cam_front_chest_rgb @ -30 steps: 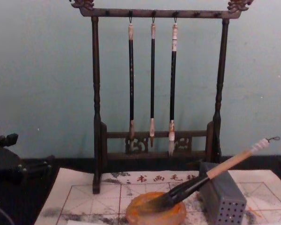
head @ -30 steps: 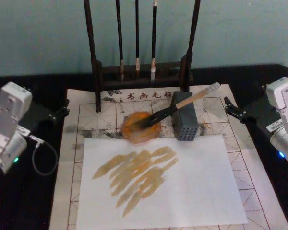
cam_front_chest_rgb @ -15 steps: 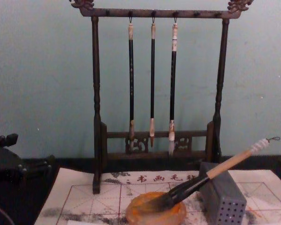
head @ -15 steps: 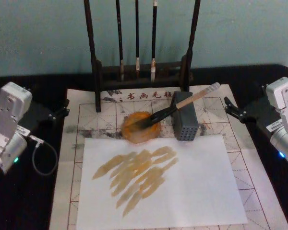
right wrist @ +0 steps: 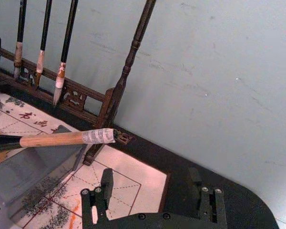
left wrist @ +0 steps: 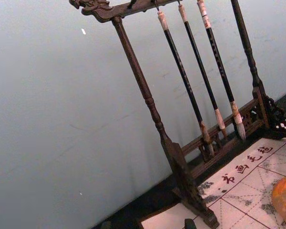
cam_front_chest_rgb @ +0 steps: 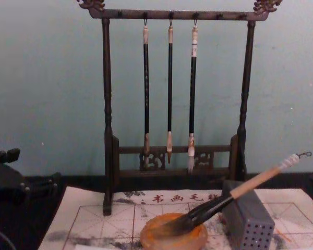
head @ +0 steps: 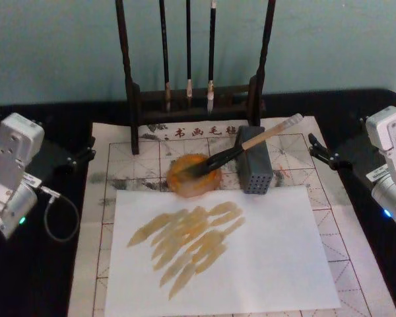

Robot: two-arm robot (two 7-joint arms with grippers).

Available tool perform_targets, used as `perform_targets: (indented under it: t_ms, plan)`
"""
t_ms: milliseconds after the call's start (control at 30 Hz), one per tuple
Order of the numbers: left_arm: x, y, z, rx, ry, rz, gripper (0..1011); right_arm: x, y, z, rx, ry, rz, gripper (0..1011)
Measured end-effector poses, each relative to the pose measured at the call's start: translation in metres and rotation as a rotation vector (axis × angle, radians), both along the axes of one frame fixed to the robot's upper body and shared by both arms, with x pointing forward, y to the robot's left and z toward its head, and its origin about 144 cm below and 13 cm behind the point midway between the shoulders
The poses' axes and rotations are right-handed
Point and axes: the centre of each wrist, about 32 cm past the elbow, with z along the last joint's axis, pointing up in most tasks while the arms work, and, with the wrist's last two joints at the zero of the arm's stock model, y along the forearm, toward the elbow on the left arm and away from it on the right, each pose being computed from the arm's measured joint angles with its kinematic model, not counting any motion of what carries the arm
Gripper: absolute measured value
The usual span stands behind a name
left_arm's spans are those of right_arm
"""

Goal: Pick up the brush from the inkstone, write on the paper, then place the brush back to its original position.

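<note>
The brush [cam_front_chest_rgb: 256, 182] will come free when I lift it and leave the box and the inkstone behind, because its bamboo handle just rests across the grey box [cam_front_chest_rgb: 233, 195].
The brush [head: 251, 140] lies at a slant, its black bristles in the round orange-brown inkstone [head: 193, 176] and its bamboo handle propped on a grey perforated box [head: 253, 168]. Its whitish end cap [right wrist: 99, 136] sticks out past the box. The paper [head: 112, 165], with a red grid and printed characters, lies under them. A plain white sheet [head: 270, 257] streaked with tan strokes covers its near part. My left gripper [head: 87, 149] hovers open at the paper's left edge. My right gripper [head: 315, 149] is open at the right edge, its fingers [right wrist: 105, 180] empty and clear of the brush.
A dark wooden brush stand [head: 133, 99] rises behind the paper with three thin black-handled brushes [cam_front_chest_rgb: 169, 94] hanging from it. A black tabletop [head: 46, 277] borders the paper on both sides. A teal wall closes the back.
</note>
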Motion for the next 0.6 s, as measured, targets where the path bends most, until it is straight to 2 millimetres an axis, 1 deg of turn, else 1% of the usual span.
perform_targets:
  t_ms: [333,600]
  plan:
    - [0.0000,0.0000,0.0000,0.000,0.000,0.000,1001,0.0001,-0.0001,0.0002,0.002,-0.001,0.000,1000]
    - [0.0000,0.0000,0.0000,0.000,0.000,0.000,1001,-0.0056,-0.0024,-0.0007,0.083,0.012,0.010,1000]
